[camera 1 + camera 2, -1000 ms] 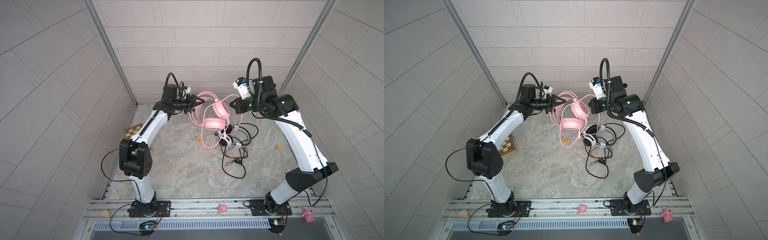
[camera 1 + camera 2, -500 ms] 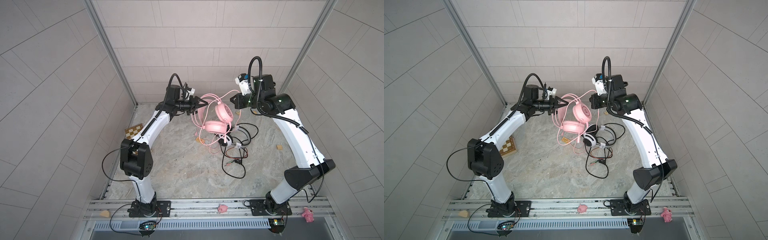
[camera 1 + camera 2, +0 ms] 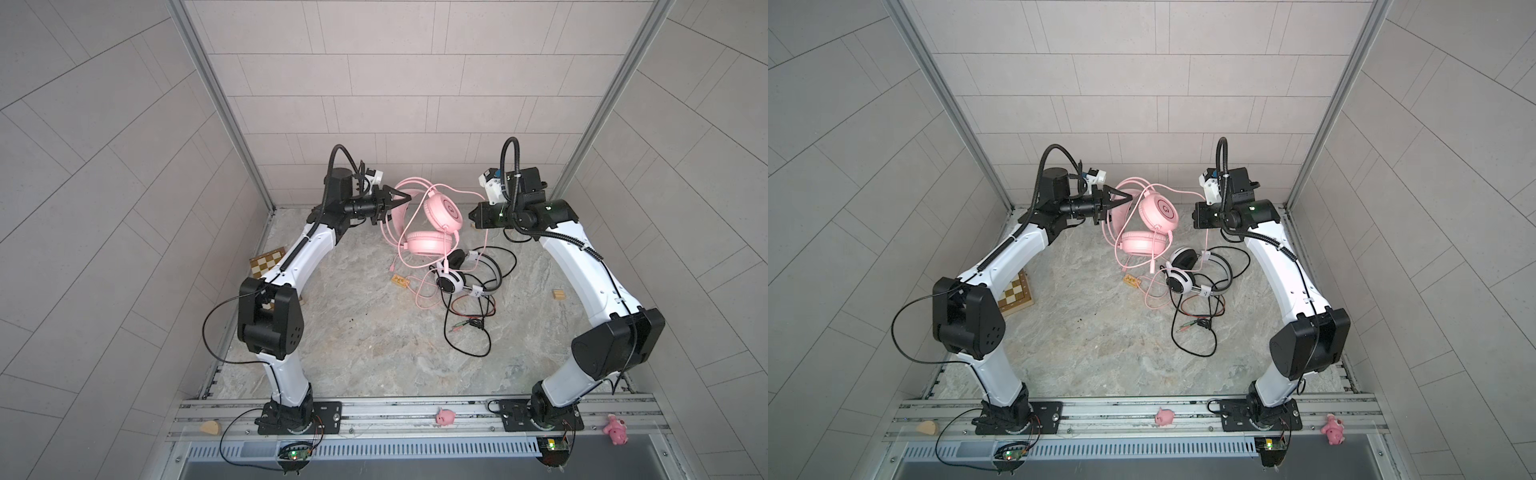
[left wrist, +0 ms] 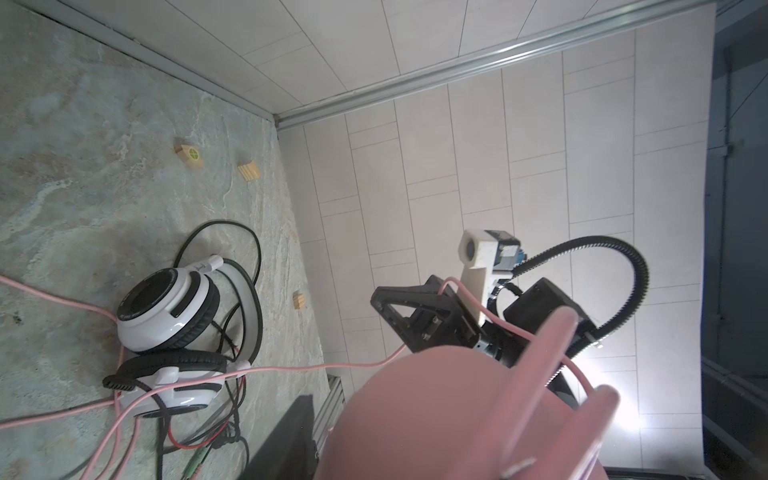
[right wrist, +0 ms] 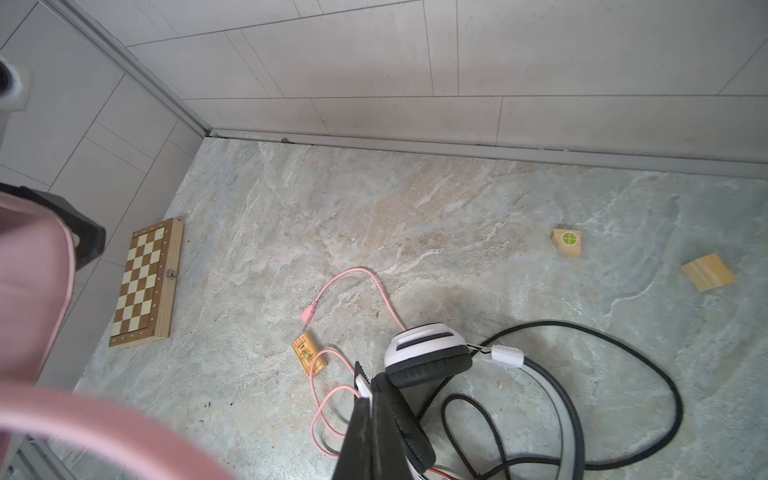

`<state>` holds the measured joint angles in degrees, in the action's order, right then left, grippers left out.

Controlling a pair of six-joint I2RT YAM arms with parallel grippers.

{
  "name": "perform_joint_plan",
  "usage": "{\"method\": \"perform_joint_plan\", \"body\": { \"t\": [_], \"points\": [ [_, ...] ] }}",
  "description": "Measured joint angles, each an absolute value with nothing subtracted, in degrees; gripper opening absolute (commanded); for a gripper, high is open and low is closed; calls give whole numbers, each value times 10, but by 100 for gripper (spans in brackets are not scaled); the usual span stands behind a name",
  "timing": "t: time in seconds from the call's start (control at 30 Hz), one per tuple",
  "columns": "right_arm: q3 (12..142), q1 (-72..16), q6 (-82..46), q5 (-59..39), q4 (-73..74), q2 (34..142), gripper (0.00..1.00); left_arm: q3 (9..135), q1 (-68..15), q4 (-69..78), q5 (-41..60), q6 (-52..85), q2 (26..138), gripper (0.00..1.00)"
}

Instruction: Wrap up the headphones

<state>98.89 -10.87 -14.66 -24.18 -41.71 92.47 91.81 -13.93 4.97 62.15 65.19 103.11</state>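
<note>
My right gripper is holding the pink cable [image 3: 457, 190], which runs across the pink headphones' top, and should keep bringing the cable toward the lower ear cup [image 3: 426, 243] to let it go there.
The pink headphones [image 3: 444, 210] [image 3: 1156, 210] hang above the table at the back in both top views. My left gripper [image 3: 399, 198] [image 3: 1121, 197] is shut on their headband. In the left wrist view the pink headband pad [image 4: 436, 415] hides most of those jaws. My right gripper [image 3: 471, 215] [image 3: 1194, 216] [image 5: 365, 390] is shut on the pink cable [image 5: 332, 399], which runs from the headset across to it and down to the table. The white-and-black headphones [image 3: 451, 282] [image 3: 1181, 280] [image 4: 166, 307] [image 5: 424, 349] lie on the table amid their black cable [image 3: 469, 349].
A folded chessboard [image 3: 268, 266] [image 5: 145, 282] lies by the left wall. A small yellow block [image 3: 400, 281] [image 5: 309, 355] sits near the pink cable's plug. Wooden blocks [image 5: 567, 243] [image 5: 708, 272] [image 3: 559, 294] lie to the right. Two pink pig toys [image 3: 444, 415] [image 3: 615, 430] sit on the front rail.
Both arms have shifted only slightly, and the pink headphones hang a little higher. Both grips are unchanged.
</note>
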Motion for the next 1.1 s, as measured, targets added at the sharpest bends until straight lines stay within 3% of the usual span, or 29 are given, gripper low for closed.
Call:
{"method": "perform_joint_plan", "body": {
  "t": [0.33,0.5,0.67,0.9,1.1],
  "points": [
    [922,-125,-191,-279,-314,937,0,916,-132,141,607,722,1031,0],
    [915,-144,-208,-283,-273,946,6,916,-131,148,583,726,1031,0],
    [899,-147,-240,-295,-211,946,15,916,-129,152,546,728,1031,0],
    [861,-164,-298,-309,-105,971,38,919,-127,193,485,761,1031,0],
    [840,-191,-340,-311,2,1019,47,947,-126,217,460,785,1032,0]
  ]
}}
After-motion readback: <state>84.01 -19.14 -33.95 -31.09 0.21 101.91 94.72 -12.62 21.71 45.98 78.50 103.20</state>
